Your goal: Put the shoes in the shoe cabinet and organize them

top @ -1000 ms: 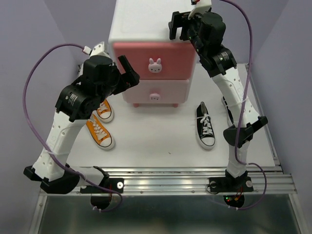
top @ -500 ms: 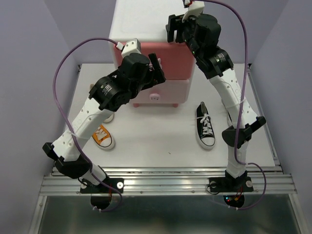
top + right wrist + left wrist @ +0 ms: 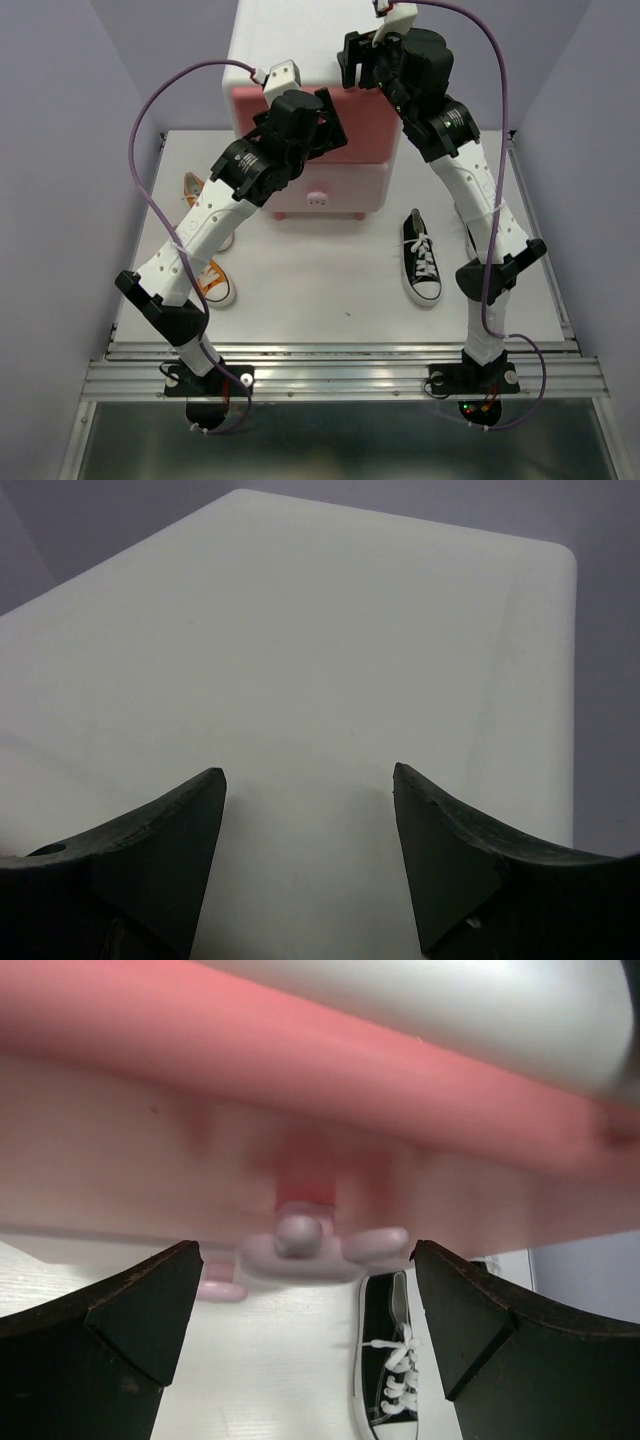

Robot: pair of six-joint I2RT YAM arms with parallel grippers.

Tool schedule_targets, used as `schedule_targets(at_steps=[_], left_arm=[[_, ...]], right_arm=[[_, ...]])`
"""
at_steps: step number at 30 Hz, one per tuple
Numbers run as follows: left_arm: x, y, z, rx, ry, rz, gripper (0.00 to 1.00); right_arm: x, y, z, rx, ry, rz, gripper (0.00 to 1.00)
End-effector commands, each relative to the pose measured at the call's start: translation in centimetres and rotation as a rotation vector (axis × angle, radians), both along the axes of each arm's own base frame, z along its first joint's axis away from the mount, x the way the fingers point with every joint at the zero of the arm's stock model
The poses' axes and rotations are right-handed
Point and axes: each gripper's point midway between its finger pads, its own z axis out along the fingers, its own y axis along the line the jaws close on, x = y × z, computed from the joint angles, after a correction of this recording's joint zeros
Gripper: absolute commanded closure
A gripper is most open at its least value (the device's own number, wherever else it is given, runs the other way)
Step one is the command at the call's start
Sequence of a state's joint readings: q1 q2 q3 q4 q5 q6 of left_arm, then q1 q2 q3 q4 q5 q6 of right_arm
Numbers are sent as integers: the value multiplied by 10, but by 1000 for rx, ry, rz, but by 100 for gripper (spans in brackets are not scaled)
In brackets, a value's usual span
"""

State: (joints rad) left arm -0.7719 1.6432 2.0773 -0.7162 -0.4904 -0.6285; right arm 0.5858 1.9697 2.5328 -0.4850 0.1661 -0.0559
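The closed upper drawer blocks the shoes' way in, so my right gripper should steady the cabinet's white top while my left gripper pulls the bunny knob.
The shoe cabinet stands at the back, white, with a darker pink upper drawer and a paler lower drawer. My left gripper is open, against the upper drawer front and covering its knob. In the left wrist view its open fingers flank a blurred bunny knob. My right gripper is open and empty above the cabinet's white top. A black shoe lies right of the cabinet and shows in the left wrist view. Two orange shoes lie left, partly hidden by the left arm.
A second black shoe shows as a sliver behind the right arm. The lower drawer's knob and the pink feet are in view. Purple walls close in the table on three sides. A metal rail runs along the near edge.
My left arm has swung from over the orange shoes, right and back, to the upper drawer front. The right gripper has stayed above the cabinet top.
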Motion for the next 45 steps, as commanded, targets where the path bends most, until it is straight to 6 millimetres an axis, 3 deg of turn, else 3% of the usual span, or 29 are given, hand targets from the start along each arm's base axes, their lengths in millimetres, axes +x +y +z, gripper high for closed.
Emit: schedule_targets(at_steps=[1, 9, 15, 17, 19, 22, 23, 27, 37, 45], left_arm=[[11, 13, 39, -58, -107, 28, 1], [25, 7, 22, -7, -83, -8, 3], [30, 6, 14, 16, -72, -7, 16], [31, 6, 14, 15, -71, -7, 26], [31, 6, 14, 13, -70, -10, 50], [30, 6, 13, 10, -64, -11, 71], [28, 7, 11, 9, -58, -12, 83], [21, 10, 4, 5, -35, -17, 100], [-26, 19, -10, -35, 31, -64, 100], [-76, 30, -51, -50, 147, -79, 100]], right_arm=[[-4, 26, -101, -130, 291, 76, 28], [-6, 27, -106, -136, 305, 88, 28], [-8, 27, -109, -141, 315, 94, 28], [-8, 28, -112, -145, 322, 98, 28], [-10, 28, -113, -148, 328, 102, 28], [-11, 27, -115, -152, 335, 102, 28], [-11, 27, -115, -152, 335, 104, 28], [-11, 27, -116, -154, 338, 104, 28], [-8, 34, -121, -111, 360, 108, 28], [-6, 37, -123, -95, 367, 109, 29]])
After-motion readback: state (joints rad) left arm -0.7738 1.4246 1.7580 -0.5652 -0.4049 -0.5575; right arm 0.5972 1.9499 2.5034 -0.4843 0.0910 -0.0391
